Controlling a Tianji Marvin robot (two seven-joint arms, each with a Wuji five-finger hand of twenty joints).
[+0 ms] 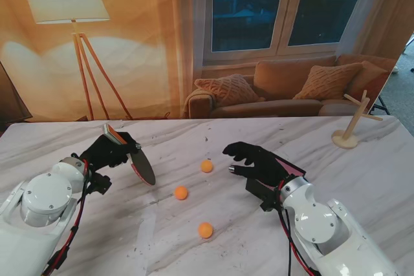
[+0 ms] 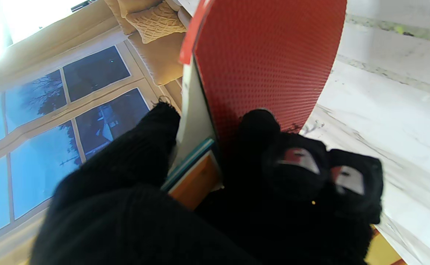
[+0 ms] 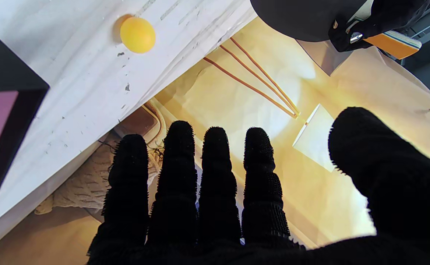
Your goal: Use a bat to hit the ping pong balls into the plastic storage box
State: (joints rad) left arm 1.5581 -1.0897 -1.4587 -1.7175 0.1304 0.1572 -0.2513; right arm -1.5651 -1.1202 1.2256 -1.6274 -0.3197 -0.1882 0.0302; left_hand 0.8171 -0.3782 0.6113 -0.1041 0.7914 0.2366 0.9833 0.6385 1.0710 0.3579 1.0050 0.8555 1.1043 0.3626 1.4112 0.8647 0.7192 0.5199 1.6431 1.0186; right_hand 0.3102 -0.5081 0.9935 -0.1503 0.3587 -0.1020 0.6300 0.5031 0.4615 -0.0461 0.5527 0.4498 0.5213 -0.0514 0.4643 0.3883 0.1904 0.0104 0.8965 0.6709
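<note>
My right gripper has a black rim with pink inside [image 1: 292, 167] peeking out behind it, so I should expect the open, empty storage box to be hidden there.
My left hand [image 1: 110, 151], in a black glove, is shut on the handle of a bat [image 1: 141, 165] with a red face and a black face. The blade points down toward the table's middle. In the left wrist view the red rubber [image 2: 266, 55] fills the middle, with gloved fingers [image 2: 259, 136] wrapped round the orange handle. Three orange ping pong balls lie on the marble table: one [image 1: 206, 166] farthest from me, one [image 1: 181, 192] in the middle, one [image 1: 205, 229] nearest. My right hand [image 1: 259, 161] hovers open, right of the balls, holding nothing. One ball [image 3: 137, 34] shows in the right wrist view. The storage box, black with a pink inside, sits on the table by my right hand.
A wooden peg stand [image 1: 352, 124] sits at the table's far right corner. A backdrop printed with a lamp, window and sofa [image 1: 284, 88] runs along the table's far edge. The marble table top [image 1: 194, 250] is scuffed.
</note>
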